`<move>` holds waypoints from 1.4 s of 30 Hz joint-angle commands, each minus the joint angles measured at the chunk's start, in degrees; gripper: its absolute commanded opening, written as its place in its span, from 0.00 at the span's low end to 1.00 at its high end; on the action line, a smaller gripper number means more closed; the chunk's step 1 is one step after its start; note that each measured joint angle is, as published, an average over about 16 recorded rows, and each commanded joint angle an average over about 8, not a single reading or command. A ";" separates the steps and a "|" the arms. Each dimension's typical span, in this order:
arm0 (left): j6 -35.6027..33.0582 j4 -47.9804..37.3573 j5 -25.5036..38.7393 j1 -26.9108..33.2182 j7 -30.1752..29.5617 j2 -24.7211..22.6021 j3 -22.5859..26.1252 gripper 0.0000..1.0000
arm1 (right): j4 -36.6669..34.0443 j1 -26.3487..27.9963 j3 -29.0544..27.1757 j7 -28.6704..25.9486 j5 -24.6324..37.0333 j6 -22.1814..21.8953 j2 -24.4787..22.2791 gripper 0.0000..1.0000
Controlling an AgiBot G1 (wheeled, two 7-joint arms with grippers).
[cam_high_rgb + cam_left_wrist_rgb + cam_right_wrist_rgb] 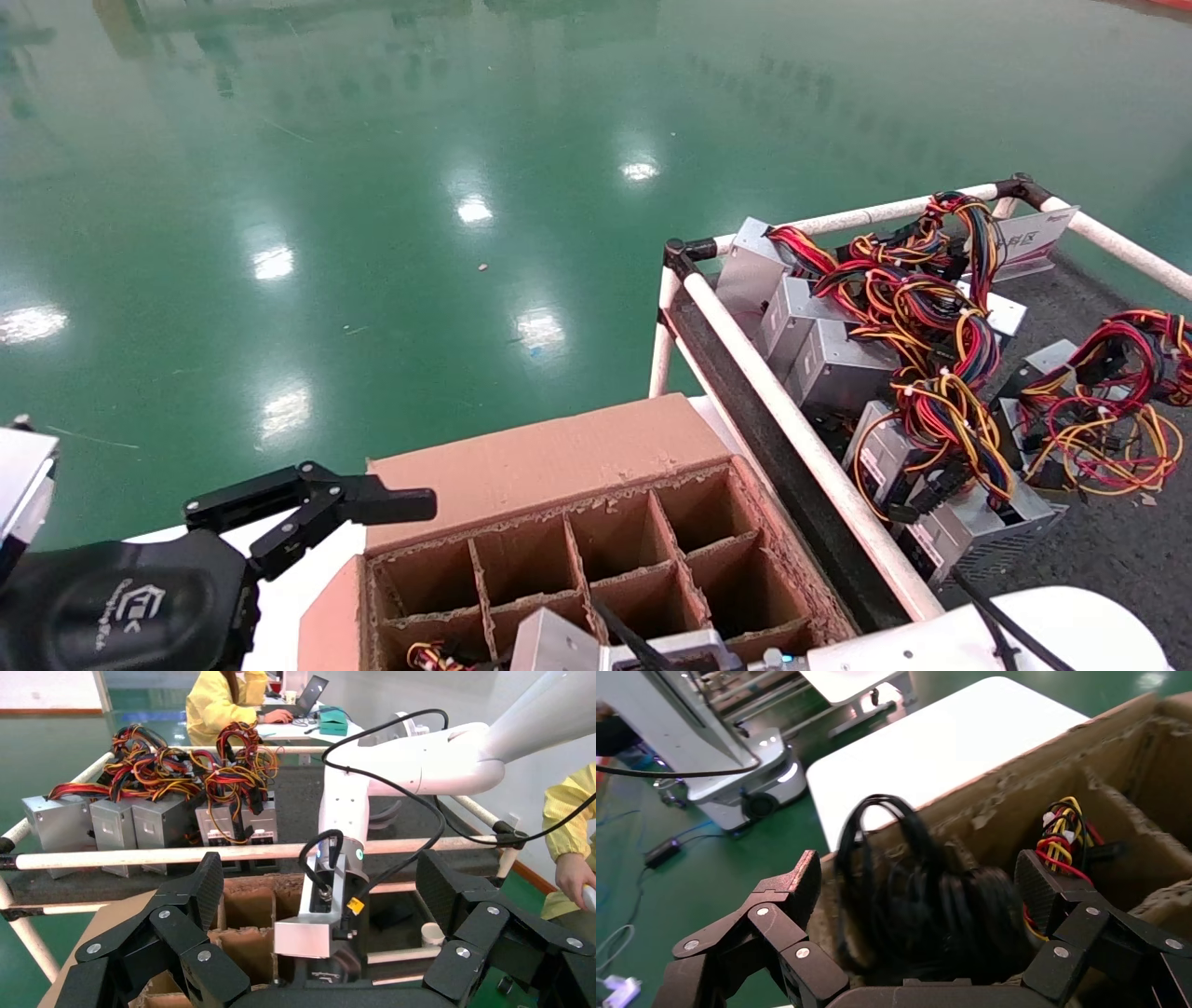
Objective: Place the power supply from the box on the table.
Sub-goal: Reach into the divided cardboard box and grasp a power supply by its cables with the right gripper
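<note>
The black cable bundle (926, 888) fills up the opening of its cell, so I expect the hidden metal body (937, 955) to come up hanging under it when I lift.
The power supply shows only as a bundle of black cables (926, 910) standing in a cell of the reddish-brown box (559, 457); its metal body is hidden. My right gripper (919, 881) is open, its fingers wide apart on either side of that bundle inside the box. In the head view only its silver wrist block (559, 643) shows at the box's near edge. My left gripper (391, 508) hangs open and empty beside the box's left side, above the white table. The dark grey table (1099, 550) lies right of the box behind a white pipe rail (792, 419).
Several grey units with red, yellow and orange wires (894, 373) crowd the table's left and far part. Another coloured wire bundle (1063, 832) sits in the neighbouring cell. Ragged dividers (577, 559) split the box. People in yellow (225, 699) work beyond the table.
</note>
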State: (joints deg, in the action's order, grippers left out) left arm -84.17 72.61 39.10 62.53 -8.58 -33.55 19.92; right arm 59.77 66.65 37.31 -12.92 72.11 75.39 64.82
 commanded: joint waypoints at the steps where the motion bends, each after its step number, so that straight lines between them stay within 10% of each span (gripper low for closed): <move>1: 0.00 0.00 0.00 0.00 0.00 0.00 0.00 1.00 | -0.79 0.06 0.09 0.58 -0.21 0.70 0.11 0.05; 42: 0.01 0.00 -0.02 0.01 0.02 0.01 0.04 1.00 | -2.41 -0.02 -0.03 -0.15 0.78 -1.90 0.72 0.00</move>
State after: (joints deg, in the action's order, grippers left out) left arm -84.16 72.61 39.07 62.53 -8.56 -33.54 19.95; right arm 57.67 66.53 37.31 -13.13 72.82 73.78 65.29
